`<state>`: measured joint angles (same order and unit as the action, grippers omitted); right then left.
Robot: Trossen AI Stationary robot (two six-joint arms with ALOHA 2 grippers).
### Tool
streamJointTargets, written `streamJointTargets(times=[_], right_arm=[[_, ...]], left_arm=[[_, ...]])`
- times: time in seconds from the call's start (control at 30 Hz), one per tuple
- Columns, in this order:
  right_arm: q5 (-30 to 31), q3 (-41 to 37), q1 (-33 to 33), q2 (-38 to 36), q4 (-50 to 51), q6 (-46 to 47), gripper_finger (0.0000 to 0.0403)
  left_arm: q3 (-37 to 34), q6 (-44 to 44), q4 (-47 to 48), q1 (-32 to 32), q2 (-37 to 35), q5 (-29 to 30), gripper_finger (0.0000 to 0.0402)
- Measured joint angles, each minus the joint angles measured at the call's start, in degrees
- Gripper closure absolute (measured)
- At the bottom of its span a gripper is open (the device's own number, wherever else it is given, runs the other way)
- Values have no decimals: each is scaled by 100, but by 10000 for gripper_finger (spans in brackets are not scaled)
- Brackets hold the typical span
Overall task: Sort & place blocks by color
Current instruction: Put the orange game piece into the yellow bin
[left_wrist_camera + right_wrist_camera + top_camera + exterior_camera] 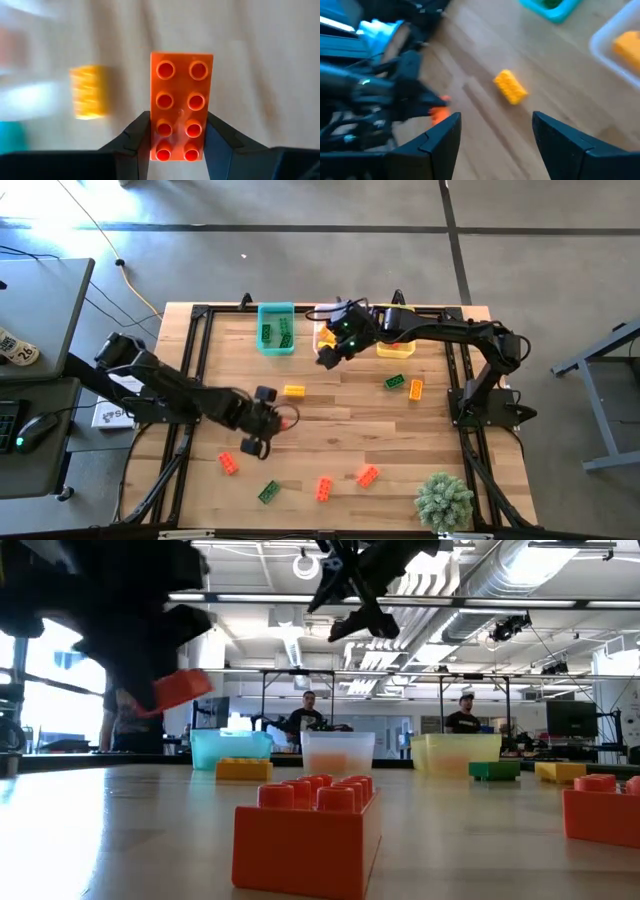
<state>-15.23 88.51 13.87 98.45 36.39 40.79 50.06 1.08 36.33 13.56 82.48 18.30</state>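
Note:
The orange-red brick (288,422) held by my left gripper is far from the yellow bin, so next my right gripper grabs the brick's loose end (182,67) and brings it over.
My left gripper (272,421) is shut on an orange-red brick (181,102) above the table's middle left; the low view shows the brick (180,690) lifted clear. My right gripper (495,135) is open and empty, above the table near the clear bin (324,326). A yellow brick (294,390) lies flat on the table between the two grippers and also shows in the right wrist view (510,86). The teal bin (277,342) holds green bricks. The clear bin holds a yellow brick (626,42). The yellow bin (396,348) is partly hidden by my right arm. My left gripper pinches the orange-red brick's two long sides (156,142) between its two fingers, near one end. The fingers lie across the brick, whose studded top faces the wrist camera. The brick is lifted clear of the table and tilted, its free end sticking out past the fingers.
Loose bricks lie on the table: green (394,382) and yellow-orange (415,389) at the right, orange-red (228,463), green (268,492), orange-red (324,489) and orange-red (368,476) near the front. A fuzzy green plant (444,500) stands at the front right corner. People show beyond the table.

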Motion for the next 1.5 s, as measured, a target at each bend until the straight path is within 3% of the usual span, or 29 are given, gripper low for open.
streamJointTargets(times=[0.3,0.57,1.07,1.27,1.37,1.5], right_arm=[[-485,0,46,0,-445,180,171],[-471,0,196,0,-446,184,171],[-128,0,225,0,-506,182,171],[348,2,221,2,-521,117,173],[312,2,221,2,-531,64,190],[318,9,180,2,-577,-96,246]], left_arm=[[577,-782,-283,-1063,-2,336,291],[994,-1341,-688,-1841,-4,375,291],[1375,-1929,-1309,-2479,-9,499,291],[1375,-1929,-1623,-2518,-9,497,291],[1375,-1927,-1704,-2519,-9,525,291],[1375,-1841,-1707,-2518,-9,532,291]])
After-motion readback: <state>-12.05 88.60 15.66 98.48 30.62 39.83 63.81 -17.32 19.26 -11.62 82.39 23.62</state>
